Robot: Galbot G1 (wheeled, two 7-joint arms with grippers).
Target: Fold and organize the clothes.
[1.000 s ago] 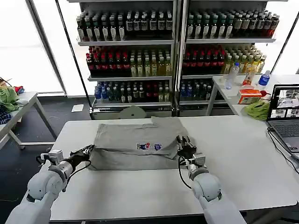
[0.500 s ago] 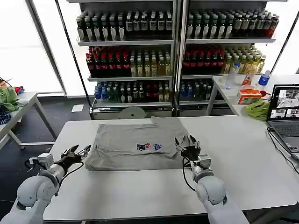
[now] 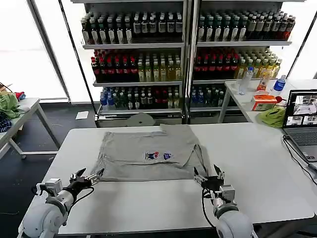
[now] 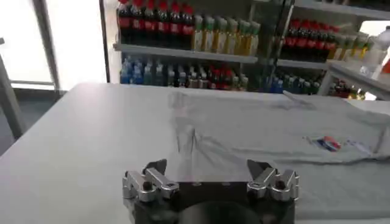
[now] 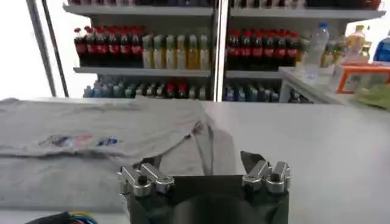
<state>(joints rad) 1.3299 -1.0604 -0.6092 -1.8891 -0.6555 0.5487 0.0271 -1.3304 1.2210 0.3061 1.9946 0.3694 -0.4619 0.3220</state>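
The folded layers [image 3: 194, 156] are lying flat together, so I expect the shirt [image 3: 143, 154] to slide toward me all in one piece when I pull its near corners.
A light grey shirt [image 3: 148, 153] lies folded flat on the white table [image 3: 257, 163], its small multicoloured chest print [image 3: 158, 155] facing up. My left gripper [image 3: 88, 176] is open, just off the shirt's near left corner, with nothing between its fingers. In the left wrist view the left gripper [image 4: 207, 171] is right at the shirt [image 4: 268, 134]'s left edge, with cloth directly ahead of its fingers. My right gripper [image 3: 207, 174] is open at the shirt's near right corner, holding nothing. In the right wrist view the right gripper [image 5: 201, 165] points at the shirt [image 5: 103, 140] and a loose sleeve flap [image 5: 213, 146].
A laptop [image 3: 302, 124] sits at the table's right edge, with a cable running along it. A side table at the back right holds a lime-green cloth [image 3: 273, 116], an orange box and bottles. Shelves of drink bottles [image 3: 183, 54] stand behind. Another table with fabrics [image 3: 9, 106] is at left.
Both grippers, already open, drew back toward me to the shirt's near corners. The shirt has settled flat on the table.
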